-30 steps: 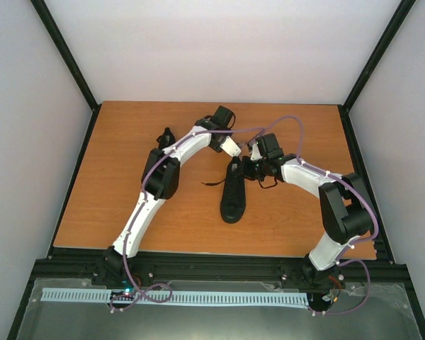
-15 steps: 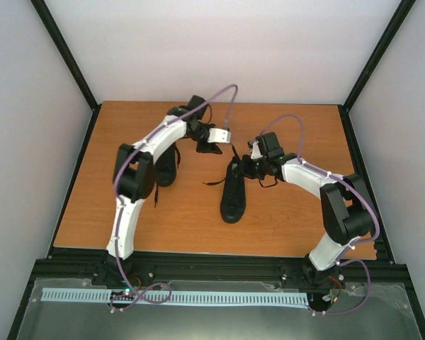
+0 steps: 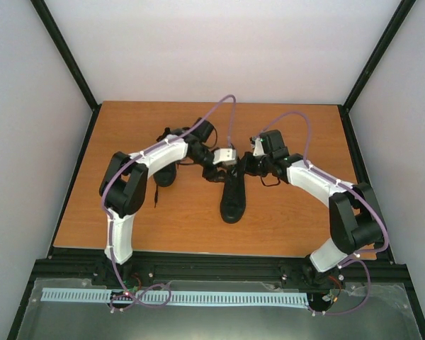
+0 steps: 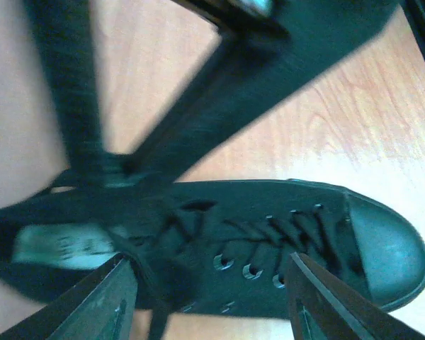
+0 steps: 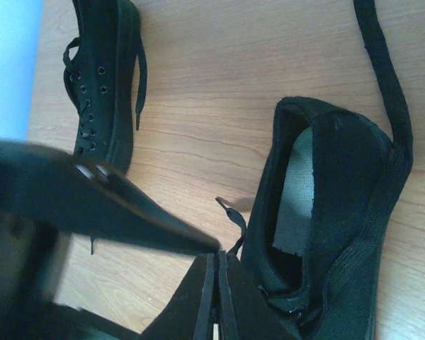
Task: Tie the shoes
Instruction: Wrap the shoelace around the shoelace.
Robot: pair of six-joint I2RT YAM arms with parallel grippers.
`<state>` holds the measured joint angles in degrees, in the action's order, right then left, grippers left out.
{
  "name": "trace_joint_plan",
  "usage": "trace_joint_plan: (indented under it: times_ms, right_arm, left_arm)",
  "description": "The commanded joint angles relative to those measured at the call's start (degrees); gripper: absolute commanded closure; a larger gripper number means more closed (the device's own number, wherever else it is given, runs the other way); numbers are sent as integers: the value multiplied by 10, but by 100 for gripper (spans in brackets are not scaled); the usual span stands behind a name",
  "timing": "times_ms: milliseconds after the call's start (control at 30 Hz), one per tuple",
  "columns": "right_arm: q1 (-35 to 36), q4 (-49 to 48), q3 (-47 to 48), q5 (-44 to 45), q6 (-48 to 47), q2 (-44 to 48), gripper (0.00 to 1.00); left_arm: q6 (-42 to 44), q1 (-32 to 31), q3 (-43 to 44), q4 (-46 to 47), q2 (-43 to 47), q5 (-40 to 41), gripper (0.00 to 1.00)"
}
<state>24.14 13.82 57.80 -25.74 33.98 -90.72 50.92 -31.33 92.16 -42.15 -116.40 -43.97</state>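
Note:
The long lace (image 5: pixel 380 65) trails off past the shoe's heel, so I should grab the lace (image 5: pixel 402 145) next to the shoe's heel with my right gripper and bring it across.
One black shoe (image 3: pixel 234 200) lies mid-table, toe toward the arms. It fills the left wrist view (image 4: pixel 269 248), eyelets and crossed laces showing. My left gripper (image 4: pixel 212 301) is open, its fingers (image 4: pixel 326 304) on either side of the laced part, a black lace between them. My right gripper (image 5: pixel 218 258) is shut at the shoe's heel opening (image 5: pixel 297 191), and a short lace end (image 5: pixel 232 221) sticks out at its tips. From above, the left gripper (image 3: pixel 217 173) and the right gripper (image 3: pixel 246 166) meet at the shoe's heel. The other shoe (image 3: pixel 166 173) lies to the left, partly under my left arm.
That second shoe (image 5: pixel 103 78) shows at the top left of the right wrist view, its laces loose. A long black lace (image 5: pixel 386 78) trails from the middle shoe over the wooden table (image 3: pixel 290 219). Black frame posts and pale walls stand round the table.
My left gripper has opened and swung from the far side back down over the middle shoe. Its elbow has moved left. The right gripper has stayed shut at the heel.

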Motion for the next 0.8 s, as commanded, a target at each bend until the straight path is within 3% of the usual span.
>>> trace_joint_plan:
  times_ms: [0,233,500,567,733,767]
  right_arm:
    - [4,-12,-13,-3,9,21,97]
    - [7,-17,-17,-2,16,29,97]
    - [8,-16,-16,-2,18,30,97]
    - [9,-16,-17,-3,18,30,97]
    - [9,-12,-17,1,14,30,97]
    - [9,-8,-15,3,11,30,97]
  left_arm:
    - [-62,-26,-31,79,18,5,42]
    - [-144,-26,-42,129,17,18,57]
    - [-168,-26,-71,179,29,57,59]
    - [-173,-26,-69,178,27,48,66]
    - [-180,-27,-70,170,24,11,98]
    - [-181,-27,-71,167,26,5,99]
